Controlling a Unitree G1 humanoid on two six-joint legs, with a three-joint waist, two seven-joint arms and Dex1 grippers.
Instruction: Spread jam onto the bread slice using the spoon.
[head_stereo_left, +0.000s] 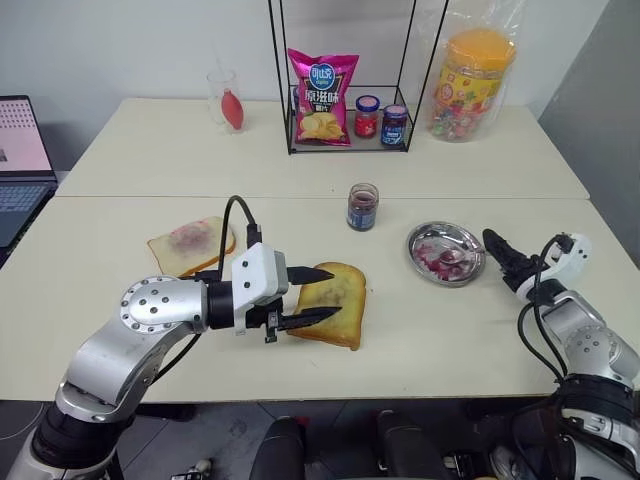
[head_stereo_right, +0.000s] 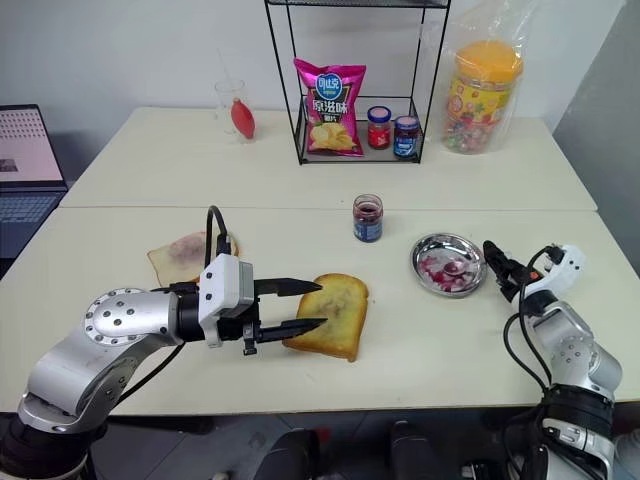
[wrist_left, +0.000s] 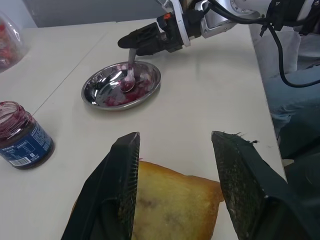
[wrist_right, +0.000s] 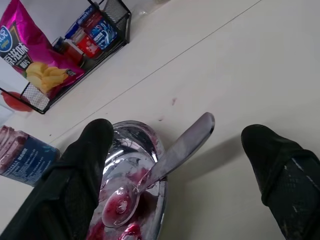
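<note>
Glossy red jam is sticking in the spoon's bowl (wrist_right: 122, 204). The jam (wrist_right: 119, 206) should stay in a thick patch when I spread it on the bread slice.
The golden-brown bread slice (head_stereo_left: 345, 300) lies flat at the table's front centre, with a faint dark smear on its top. My left gripper (head_stereo_left: 332, 292) reaches over its left end, fingers apart above the crust and not closed on it. The spoon (wrist_right: 170, 157) rests in the round steel dish (head_stereo_left: 415, 250), bowl down in red jam smears, handle sticking out over the rim. My right gripper (wrist_right: 180, 132) is open at the dish's right edge with the spoon handle between its fingers, untouched. The open jam jar (head_stereo_left: 362, 207) with its blue label stands behind the bread.
A paler slice with a purplish smear (head_stereo_left: 190, 245) lies left of the bread. At the back a wire rack holds a chip bag (head_stereo_left: 322, 97) and three small capped jars (head_stereo_left: 380, 120). A candy tub (head_stereo_left: 475, 80) stands back right, a laptop (head_stereo_left: 20, 160) far left.
</note>
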